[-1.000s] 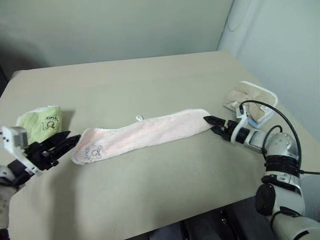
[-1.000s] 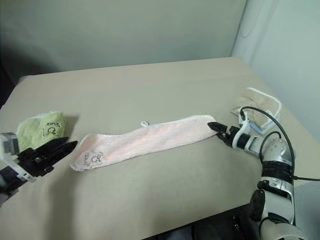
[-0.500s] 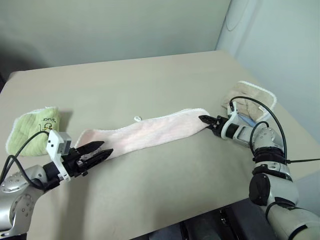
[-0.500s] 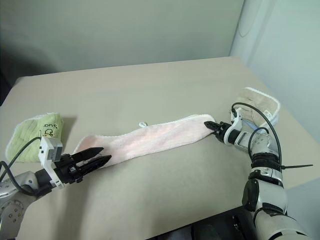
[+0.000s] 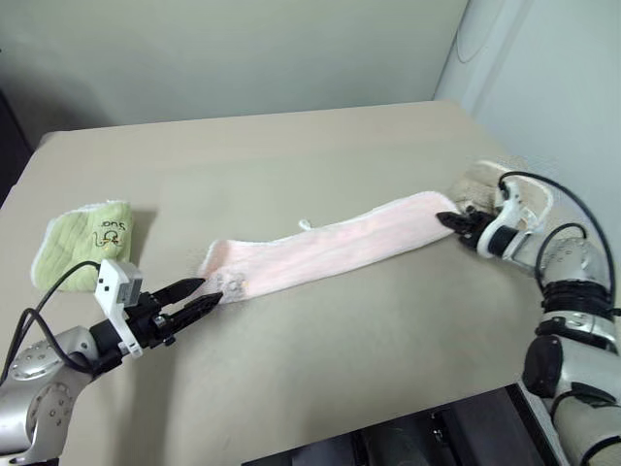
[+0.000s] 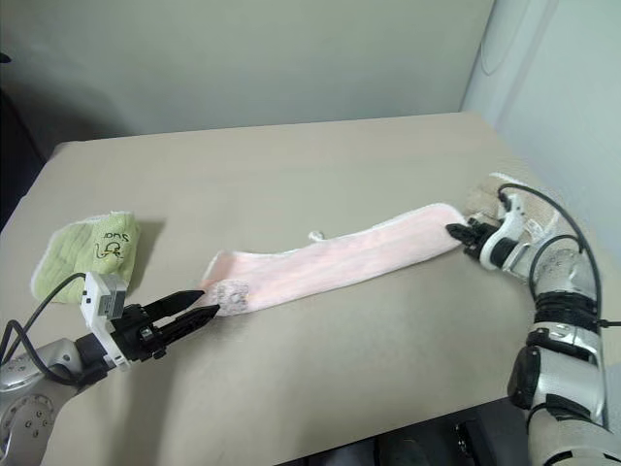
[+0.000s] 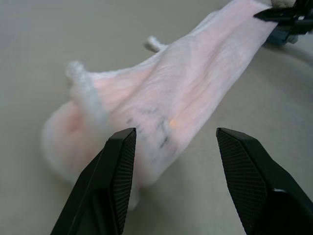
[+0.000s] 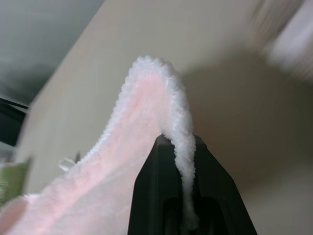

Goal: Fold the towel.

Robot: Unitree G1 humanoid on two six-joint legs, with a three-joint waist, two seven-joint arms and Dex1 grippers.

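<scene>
The pale pink towel's end (image 5: 222, 271) curls limply, so I expect the towel strip (image 5: 335, 248) to droop from my left gripper and fold onto itself when I carry it across.
The pale pink towel (image 5: 330, 243) lies stretched in a long strip across the middle of the table. Its small loop tag (image 5: 304, 224) sticks out on the far edge, and a dark embroidered mark (image 5: 231, 284) sits near its left end. My right gripper (image 5: 454, 222) is shut on the towel's right end; in the right wrist view the white-edged corner (image 8: 166, 98) is pinched between the fingers and raised off the table. My left gripper (image 5: 199, 294) is open just at the towel's bunched left end (image 7: 93, 127), which in the left wrist view lies mostly beyond the left finger (image 7: 115, 166).
A folded green towel (image 5: 82, 238) lies at the left of the table, behind my left arm. A beige towel (image 5: 485, 180) with white edging sits at the right edge, just behind my right gripper. Table edges run close on the near side and on the right.
My right gripper has shut on the towel's right end, lifted it and drawn the towel rightward, pulling it straighter. My left gripper has come in from the left to the towel's left end.
</scene>
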